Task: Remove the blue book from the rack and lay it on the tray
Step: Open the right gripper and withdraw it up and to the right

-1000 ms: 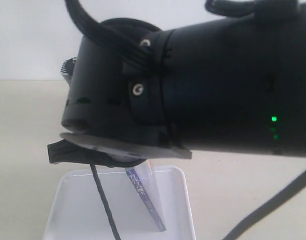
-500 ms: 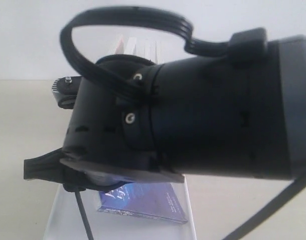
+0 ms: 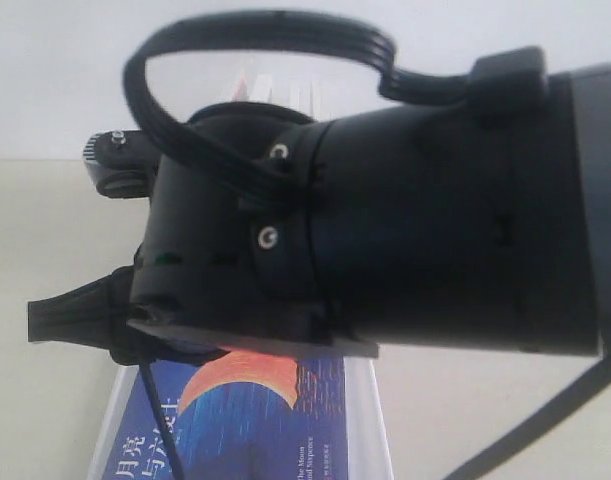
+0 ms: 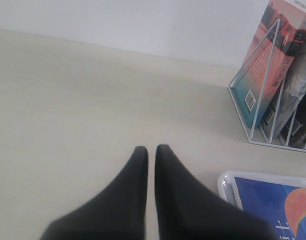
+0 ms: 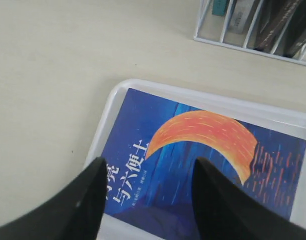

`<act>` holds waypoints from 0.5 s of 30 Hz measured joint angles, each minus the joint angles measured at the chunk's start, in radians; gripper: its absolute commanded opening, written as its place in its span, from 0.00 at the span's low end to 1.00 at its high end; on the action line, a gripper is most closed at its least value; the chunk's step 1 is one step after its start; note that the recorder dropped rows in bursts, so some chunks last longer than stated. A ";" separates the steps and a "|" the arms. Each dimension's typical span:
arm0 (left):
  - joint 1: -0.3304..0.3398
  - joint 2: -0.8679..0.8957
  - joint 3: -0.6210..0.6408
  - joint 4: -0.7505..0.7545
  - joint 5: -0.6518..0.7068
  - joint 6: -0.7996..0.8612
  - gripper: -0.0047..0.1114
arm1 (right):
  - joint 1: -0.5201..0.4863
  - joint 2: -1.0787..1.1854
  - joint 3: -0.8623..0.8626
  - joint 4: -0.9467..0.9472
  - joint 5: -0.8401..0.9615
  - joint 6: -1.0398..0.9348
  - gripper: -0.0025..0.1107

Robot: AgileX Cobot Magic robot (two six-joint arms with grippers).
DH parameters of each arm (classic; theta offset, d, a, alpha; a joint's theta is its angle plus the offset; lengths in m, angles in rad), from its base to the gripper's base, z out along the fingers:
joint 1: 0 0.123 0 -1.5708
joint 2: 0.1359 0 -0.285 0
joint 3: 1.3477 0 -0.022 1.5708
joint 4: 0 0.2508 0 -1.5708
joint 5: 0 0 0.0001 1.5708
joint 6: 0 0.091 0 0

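I should keep moving my empty right gripper away until it is clear of the tray, because the blue book point(image 3: 250, 415) is lying flat inside the white tray's rim point(image 3: 369, 430).
The blue book point(image 5: 203, 150) lies flat and cover up on the white tray point(image 5: 110, 110), showing its orange crescent moon and white characters. My right gripper point(image 5: 150, 165) hangs open just above the book's near end, with nothing between its fingers. My left gripper point(image 4: 151, 150) is shut and empty over bare table beside the tray's corner point(image 4: 228, 182). The white wire rack point(image 4: 263, 100) stands behind the tray with other books in it. In the exterior view the book point(image 3: 255, 420) and tray rim point(image 3: 370, 430) show below my right arm point(image 3: 405, 240), which hides most of the scene.
The rack point(image 5: 253, 35) holds a pink-covered book point(image 4: 273, 55) and dark-spined books upright in its slots. Beige tabletop stretches to the left of the tray. A black cable point(image 3: 160, 420) dangles over the book in the exterior view.
The blue book went from standing tilted on its edge in the tray to lying flat with its cover up. The right arm shifted slightly left.
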 measured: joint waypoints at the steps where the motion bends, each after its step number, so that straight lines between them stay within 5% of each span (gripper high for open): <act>1: 0.000 0.000 0.000 0.000 0.000 0.000 0.08 | 0.000 -0.008 0.000 0.000 0.014 -0.009 0.46; 15: 0.000 0.000 0.000 0.000 0.000 0.000 0.08 | 0.000 -0.186 0.000 -0.051 0.251 -0.143 0.46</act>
